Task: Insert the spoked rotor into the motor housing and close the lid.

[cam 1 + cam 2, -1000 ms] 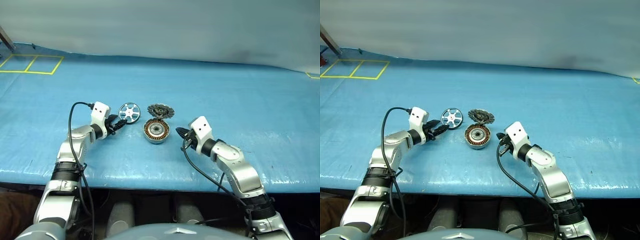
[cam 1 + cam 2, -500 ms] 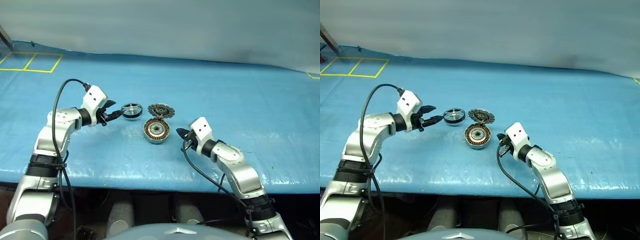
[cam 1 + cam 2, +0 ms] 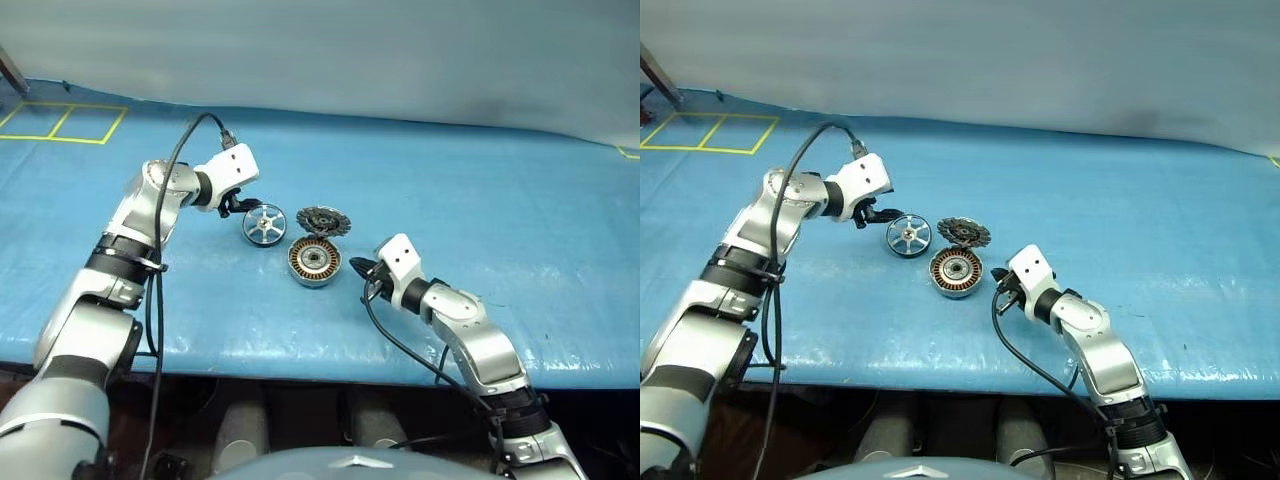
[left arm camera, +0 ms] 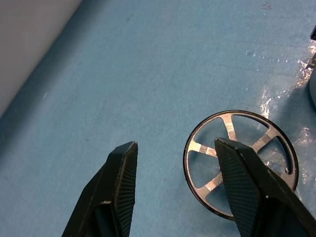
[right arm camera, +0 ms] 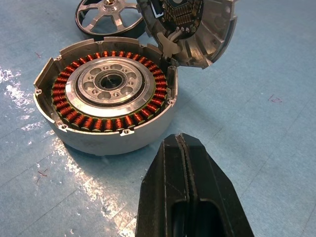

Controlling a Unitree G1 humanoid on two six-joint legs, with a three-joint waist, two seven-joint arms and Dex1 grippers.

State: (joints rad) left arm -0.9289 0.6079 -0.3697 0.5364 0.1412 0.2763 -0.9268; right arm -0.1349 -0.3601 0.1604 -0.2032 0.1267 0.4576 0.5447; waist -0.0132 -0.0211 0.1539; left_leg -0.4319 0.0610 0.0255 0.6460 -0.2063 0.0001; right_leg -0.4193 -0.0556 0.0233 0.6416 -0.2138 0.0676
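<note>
My gripper will lower the spoked rotor (image 3: 264, 225), which is a little narrower than the motor housing's rim (image 3: 337, 263), so the rotor will then sit flat inside that rim.
The spoked rotor (image 3: 264, 224) is a shiny silver wheel, tilted with its face toward me, just left of the motor housing (image 3: 314, 261). The housing is a grey cup with copper windings (image 5: 106, 121). The lid (image 3: 322, 220) stands raised at the housing's far rim, its dark fins (image 5: 182, 15) showing. My left gripper (image 3: 240, 207) is open at the rotor's far left edge, with the rotor's rim showing between its fingers (image 4: 123, 182). One finger overlaps the rotor (image 4: 232, 133); I cannot tell whether it touches. My right gripper (image 5: 182, 140) is shut and empty, just right of the housing.
Everything rests on a blue cloth-covered table (image 3: 480, 200) with a grey wall behind. Yellow tape squares (image 3: 62, 127) mark the far left corner. The table's front edge (image 3: 300, 350) runs close below the housing.
My left arm has risen, swung toward the far side of the rotor and rolled its wrist. The rotor looked flatter half a second ago and now faces me. The right arm has kept still.
</note>
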